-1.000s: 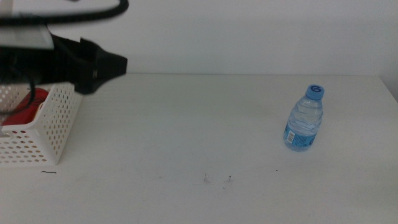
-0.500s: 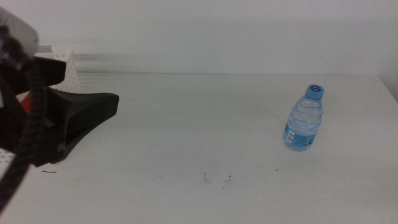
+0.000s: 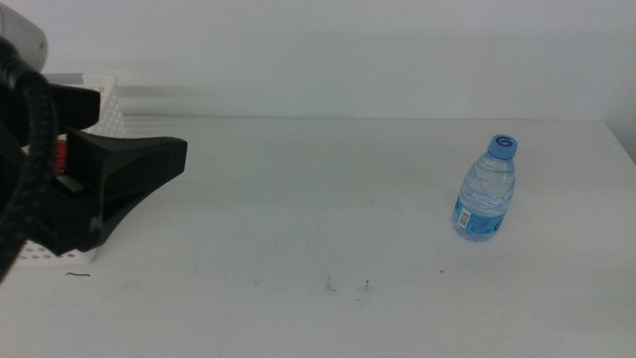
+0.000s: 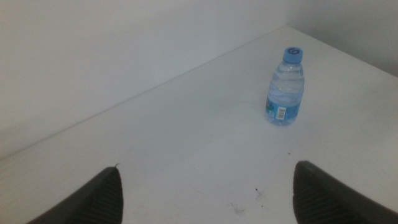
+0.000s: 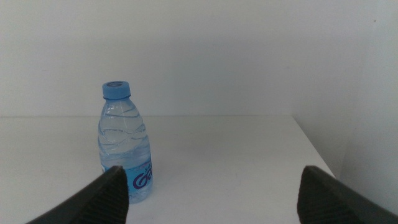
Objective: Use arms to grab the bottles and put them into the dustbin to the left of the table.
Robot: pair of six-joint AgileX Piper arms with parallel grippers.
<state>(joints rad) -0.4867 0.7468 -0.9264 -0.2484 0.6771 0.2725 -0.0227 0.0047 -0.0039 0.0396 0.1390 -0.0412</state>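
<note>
The bottle [image 3: 485, 189] stands across the table from my left gripper and close to my right gripper, so next my right gripper grabs the bottle by its body [image 3: 487, 193].
A small clear water bottle [image 3: 487, 191] with a blue cap stands upright at the right of the white table [image 3: 318, 199]. It also shows in the left wrist view as the bottle [image 4: 286, 88] far ahead, and in the right wrist view as the bottle [image 5: 125, 144] close in front. My left gripper [image 3: 149, 164] is at the table's left side, in front of the white lattice dustbin [image 3: 107, 99], and hides most of it. A sliver of red [image 3: 62, 154] shows in the bin. The left gripper [image 4: 207, 168] is open and empty. The right gripper [image 5: 212, 169] is open and empty, and out of the middle view.
A thick black cable [image 3: 25, 169] of the left arm hangs across the left edge of the middle view. A few dark specks [image 3: 348, 286] lie near the table's front. The table's right edge [image 5: 311, 149] runs just beyond the bottle.
The left arm has swung from above the dustbin down in front of it, now covering most of the bin. The bottle has not moved.
</note>
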